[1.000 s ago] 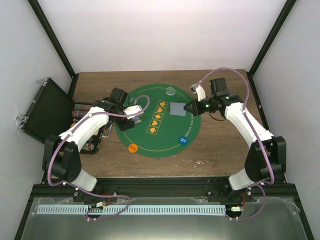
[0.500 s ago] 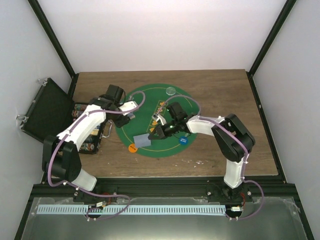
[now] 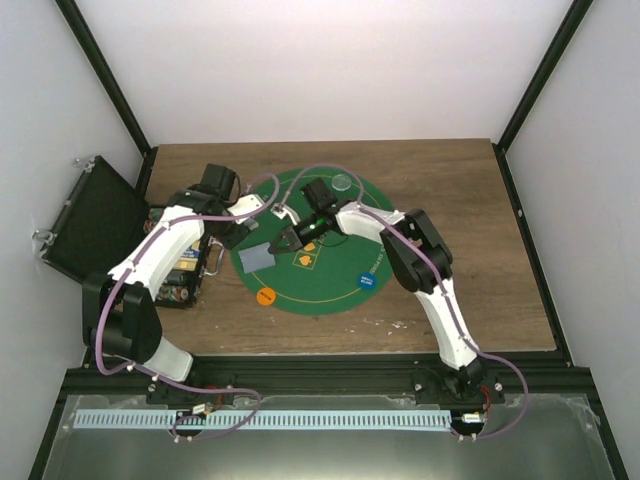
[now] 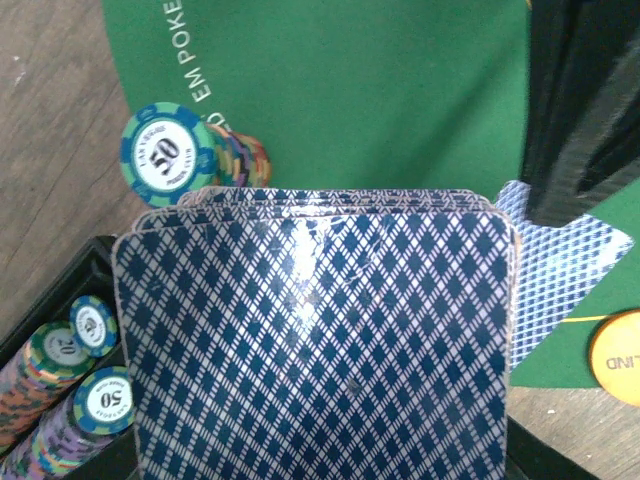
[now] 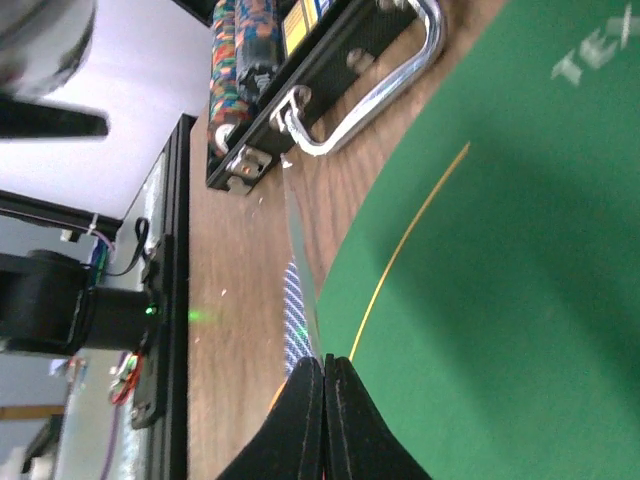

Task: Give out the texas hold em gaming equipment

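Note:
The card (image 3: 257, 258) hangs face down close to the mat's open rim (image 3: 246, 284) next to the orange disc. My right gripper should keep moving the card down until it rests there.
A stack of blue-diamond-backed playing cards (image 4: 315, 340) fills the left wrist view and hides the fingers that hold it; my left gripper (image 3: 238, 226) sits at the green mat's (image 3: 335, 300) left edge. My right gripper (image 3: 284, 240) reaches across the mat, shut on one card (image 3: 257, 257) that hangs low over the mat's left rim. In the right wrist view that card (image 5: 303, 270) shows edge-on above the closed fingertips (image 5: 312, 385). An orange disc (image 3: 266, 296), a blue disc (image 3: 367, 281) and a clear disc (image 3: 343, 182) lie on the mat.
An open black case (image 3: 95, 220) lies at the table's left edge, with a chip tray (image 3: 182, 262) and its metal handle (image 5: 372, 78) beside the mat. Stacked poker chips (image 4: 167, 152) stand by the mat's edge close to the left gripper.
My right arm has swung from the mat's right side across to its left, carrying a card. The left gripper has drawn back slightly towards the case with its stack.

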`<state>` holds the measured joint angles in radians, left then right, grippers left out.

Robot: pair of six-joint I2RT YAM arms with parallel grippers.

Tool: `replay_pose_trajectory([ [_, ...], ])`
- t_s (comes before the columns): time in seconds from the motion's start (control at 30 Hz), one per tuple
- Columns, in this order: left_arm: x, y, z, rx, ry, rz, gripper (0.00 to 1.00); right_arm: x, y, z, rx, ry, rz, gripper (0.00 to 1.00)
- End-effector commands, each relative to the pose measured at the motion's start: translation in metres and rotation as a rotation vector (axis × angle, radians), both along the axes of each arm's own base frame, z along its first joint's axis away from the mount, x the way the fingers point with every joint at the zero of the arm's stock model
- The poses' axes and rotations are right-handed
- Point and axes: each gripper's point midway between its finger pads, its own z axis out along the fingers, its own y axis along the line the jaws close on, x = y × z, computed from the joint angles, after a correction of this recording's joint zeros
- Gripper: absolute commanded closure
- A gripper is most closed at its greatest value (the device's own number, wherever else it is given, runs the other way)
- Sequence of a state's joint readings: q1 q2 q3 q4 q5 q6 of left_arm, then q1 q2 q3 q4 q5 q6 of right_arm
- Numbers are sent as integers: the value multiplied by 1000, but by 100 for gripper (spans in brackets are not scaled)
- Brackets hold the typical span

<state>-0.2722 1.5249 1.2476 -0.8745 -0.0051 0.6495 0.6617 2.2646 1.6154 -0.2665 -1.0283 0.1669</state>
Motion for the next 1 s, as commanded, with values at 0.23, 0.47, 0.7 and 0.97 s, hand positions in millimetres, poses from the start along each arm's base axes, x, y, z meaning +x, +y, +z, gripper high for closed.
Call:
replay_pose_trajectory([
  [0.23, 7, 19, 22, -5, -50, 76, 49, -12, 13, -15, 2, -104, 223, 99],
  [0.47, 7, 19, 23, -5, -51, 77, 49, -20, 38, -51, -70, -145, 280, 99],
  [0.7, 7, 20, 23, -7, -50, 76, 49, -13, 39, -64, -122, -175, 261, 99],
  [0.97, 6, 19, 22, -10, -46, 71, 49, 1, 41, -52, -151, -259, 217, 76],
])
